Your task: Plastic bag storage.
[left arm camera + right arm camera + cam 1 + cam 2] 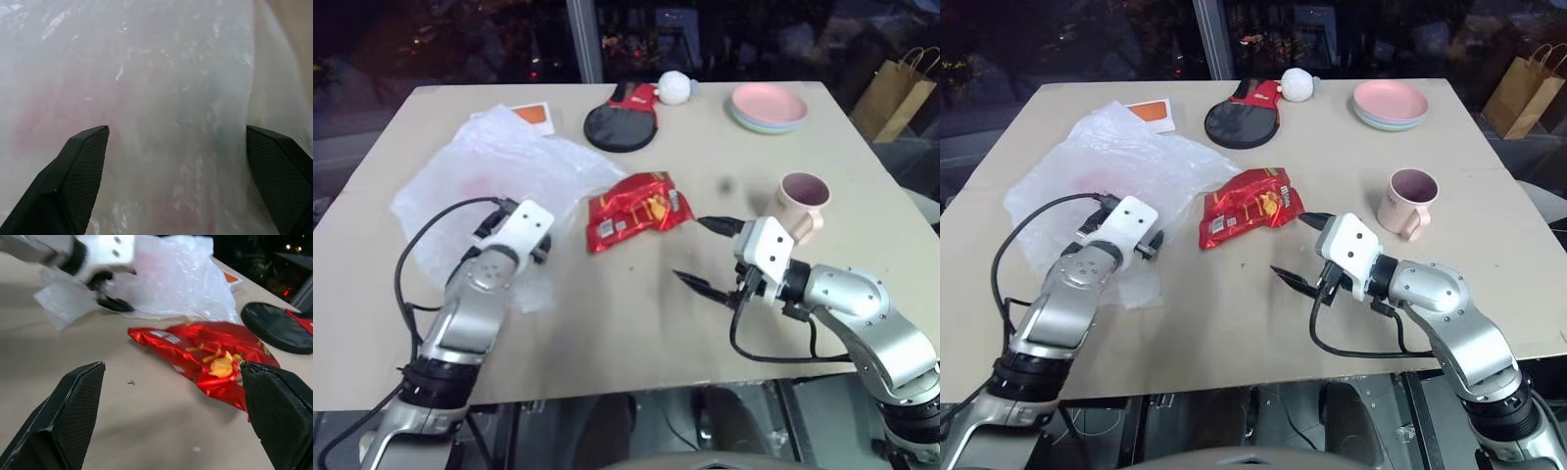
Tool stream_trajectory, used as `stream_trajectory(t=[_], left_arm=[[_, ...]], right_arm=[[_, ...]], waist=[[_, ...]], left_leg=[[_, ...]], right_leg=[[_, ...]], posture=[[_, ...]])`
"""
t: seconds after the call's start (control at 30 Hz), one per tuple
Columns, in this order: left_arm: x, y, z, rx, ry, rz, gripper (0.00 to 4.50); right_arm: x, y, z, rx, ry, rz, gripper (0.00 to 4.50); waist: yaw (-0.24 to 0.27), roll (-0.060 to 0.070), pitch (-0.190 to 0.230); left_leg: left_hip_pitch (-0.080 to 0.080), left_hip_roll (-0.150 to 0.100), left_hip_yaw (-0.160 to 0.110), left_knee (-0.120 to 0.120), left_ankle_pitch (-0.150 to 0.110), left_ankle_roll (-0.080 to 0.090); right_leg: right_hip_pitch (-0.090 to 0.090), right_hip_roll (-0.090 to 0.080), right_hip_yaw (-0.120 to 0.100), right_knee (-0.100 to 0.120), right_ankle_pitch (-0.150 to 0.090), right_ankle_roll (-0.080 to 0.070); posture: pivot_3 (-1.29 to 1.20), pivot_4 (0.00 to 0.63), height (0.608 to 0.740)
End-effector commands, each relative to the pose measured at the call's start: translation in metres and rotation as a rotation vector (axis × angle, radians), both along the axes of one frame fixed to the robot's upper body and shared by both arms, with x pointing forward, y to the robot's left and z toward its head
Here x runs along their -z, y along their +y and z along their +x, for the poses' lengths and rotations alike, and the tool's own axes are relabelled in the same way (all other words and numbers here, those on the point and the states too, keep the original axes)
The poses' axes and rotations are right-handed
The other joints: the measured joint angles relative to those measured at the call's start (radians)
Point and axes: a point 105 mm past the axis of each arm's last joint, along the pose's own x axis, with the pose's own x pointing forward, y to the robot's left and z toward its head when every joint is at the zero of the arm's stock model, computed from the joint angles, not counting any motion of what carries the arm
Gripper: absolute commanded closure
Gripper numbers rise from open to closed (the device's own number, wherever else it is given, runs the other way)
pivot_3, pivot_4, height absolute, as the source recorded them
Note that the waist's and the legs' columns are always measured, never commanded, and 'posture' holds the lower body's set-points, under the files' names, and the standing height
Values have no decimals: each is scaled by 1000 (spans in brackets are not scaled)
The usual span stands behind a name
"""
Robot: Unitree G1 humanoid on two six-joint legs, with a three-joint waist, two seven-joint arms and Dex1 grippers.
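I expect the plastic bag [499, 168] to gape open at its opening when I lift the upper film's edge, because another layer of film [275, 68] shows past that edge.
The plastic bag [494, 166] lies crumpled on the left half of the table, whitish, translucent and faintly pink. My left gripper [177, 129] hangs low over the bag's near edge, open, with the film spread wide in front of its fingers [83, 161]. From the right wrist view, that left gripper [113, 302] sits right at the bag's edge [171, 279]. My right gripper [687, 248] hovers open above the table's middle, pointing left toward the bag, with nothing between its fingers.
A shiny red snack packet [636, 211] lies between the two grippers. A pink mug [801, 201] stands just behind the right wrist. Farther back are stacked plates [769, 106], a black paddle case [622, 125], a white ball [674, 86] and a white box with an orange phone pictured on it. A brown paper bag [901, 88] stands off the table at right.
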Motion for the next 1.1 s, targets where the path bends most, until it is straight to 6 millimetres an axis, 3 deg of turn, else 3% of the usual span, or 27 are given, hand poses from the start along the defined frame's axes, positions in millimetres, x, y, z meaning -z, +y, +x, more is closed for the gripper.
stream_trajectory(t=[0.03,0.07,0.2,0.3,0.33,0.57,0.73,0.83,1.0,1.1], left_arm=[[28,5,2,-38,77,2,613],[32,6,3,-46,83,-13,858],[42,6,4,-65,94,-65,2842],[36,6,4,-54,66,-80,4275],[30,2,4,-36,42,-103,4459],[11,-3,3,-41,-50,-133,4459],[-44,-19,1,46,-267,-327,4459],[-66,-9,-4,45,-296,-398,4459],[-99,5,-6,59,-331,-431,4459],[-116,4,-6,98,-342,-427,4459]], right_arm=[[-15,-2,-6,-9,-57,17,0],[-16,-1,-7,-11,-62,19,0],[-19,-1,-10,-26,-80,19,0],[-19,-3,-10,-29,-94,9,0],[-19,-3,-9,-26,-97,6,0],[-16,-4,-8,-18,-105,3,0],[-14,-3,-6,-14,-114,-3,0],[-13,-1,-3,-12,-109,-5,0],[11,1,31,135,-48,-81,0],[23,1,61,304,198,72,0]], waist=[[0,1,-1],[-1,2,-1],[-2,3,-2],[-4,4,-3],[-4,5,-3],[-1,4,-3],[1,0,0],[0,-1,0],[-6,-1,0],[-5,-3,0]], left_leg=[[0,0,0,0,0,0],[0,0,0,1,0,0],[1,0,0,2,0,0],[1,0,0,2,0,0],[1,0,1,2,0,0],[0,0,1,2,0,0],[-2,0,0,2,0,0],[-2,0,0,2,0,0],[-1,0,0,2,0,0],[-1,0,0,2,0,0]], right_leg=[[0,0,0,0,0,0],[0,0,0,1,0,0],[0,0,1,2,0,0],[0,0,1,2,0,0],[0,0,1,2,0,0],[0,0,1,1,2,3],[0,0,0,1,2,3],[0,0,0,1,3,2],[0,1,0,1,1,2],[0,1,0,1,2,2]], posture=[[0,150,740],[0,150,740],[0,150,740],[0,150,740],[0,150,740],[0,150,740],[0,150,740],[0,150,740],[0,150,740],[0,150,740]])
